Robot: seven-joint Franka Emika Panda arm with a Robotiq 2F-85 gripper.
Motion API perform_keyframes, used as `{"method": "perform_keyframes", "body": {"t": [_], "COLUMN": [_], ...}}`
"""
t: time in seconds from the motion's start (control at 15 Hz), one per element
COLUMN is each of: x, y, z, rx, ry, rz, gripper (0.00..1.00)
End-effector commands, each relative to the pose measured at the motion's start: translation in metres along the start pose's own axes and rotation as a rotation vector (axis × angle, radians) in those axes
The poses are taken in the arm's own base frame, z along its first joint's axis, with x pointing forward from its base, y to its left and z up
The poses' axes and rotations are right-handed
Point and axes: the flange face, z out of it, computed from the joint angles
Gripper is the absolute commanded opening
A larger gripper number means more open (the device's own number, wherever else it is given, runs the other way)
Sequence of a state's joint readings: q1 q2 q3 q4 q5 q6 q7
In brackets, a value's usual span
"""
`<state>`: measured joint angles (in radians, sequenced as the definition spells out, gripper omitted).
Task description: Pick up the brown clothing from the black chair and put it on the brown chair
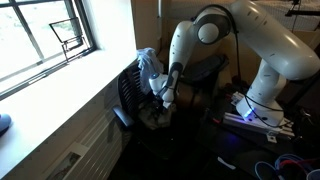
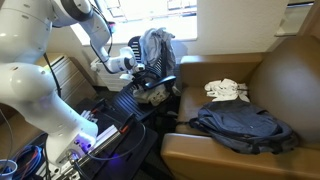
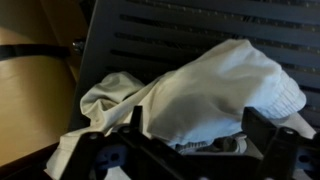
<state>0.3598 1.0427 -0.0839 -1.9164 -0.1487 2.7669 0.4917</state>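
Observation:
My gripper has its open fingers on both sides of a fold of the brown clothing (image 3: 195, 112). It should carry on moving down until the cloth (image 3: 196, 133) fills the gap, then close there.
The brown clothing (image 3: 200, 85) is a pale beige, crumpled garment lying on the seat of the black slatted chair (image 3: 200, 25). It also shows in both exterior views (image 1: 153, 113) (image 2: 157, 95). My gripper (image 3: 198, 135) is open, with its two fingers wide apart on either side of a fold of the garment, just above it. In both exterior views the gripper (image 1: 164, 97) (image 2: 148, 80) hangs low over the black chair's seat (image 1: 128, 95) (image 2: 135, 100). The brown chair (image 2: 270, 75) is a leather seat beside the black chair.
A grey-blue garment (image 2: 156, 45) hangs over the black chair's back (image 1: 147, 65). On the brown chair lie a dark grey bag (image 2: 243, 128) and a small white cloth (image 2: 226, 90). A windowsill (image 1: 60, 85) runs beside the chair. Cables and electronics (image 2: 95, 135) lie on the black table.

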Motion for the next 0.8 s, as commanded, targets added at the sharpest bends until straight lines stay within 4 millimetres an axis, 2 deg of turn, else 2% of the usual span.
{"method": "perform_keyframes", "body": {"t": [0.0,0.33,0.4,0.47,0.73], "x": [0.015,0.025,0.025,0.025,0.033], "y": [-0.004,0.001,0.001,0.002,0.008], "z": [0.021,0.044,0.046,0.048,0.049], "rx": [-0.001,0.01,0.011,0.011,0.003], "ry": [0.123,0.077,0.035,-0.006,-0.138], "rz": [0.093,0.177,0.165,0.16,0.183], "gripper": [1.0,1.0,0.75,0.74,0.47]}}
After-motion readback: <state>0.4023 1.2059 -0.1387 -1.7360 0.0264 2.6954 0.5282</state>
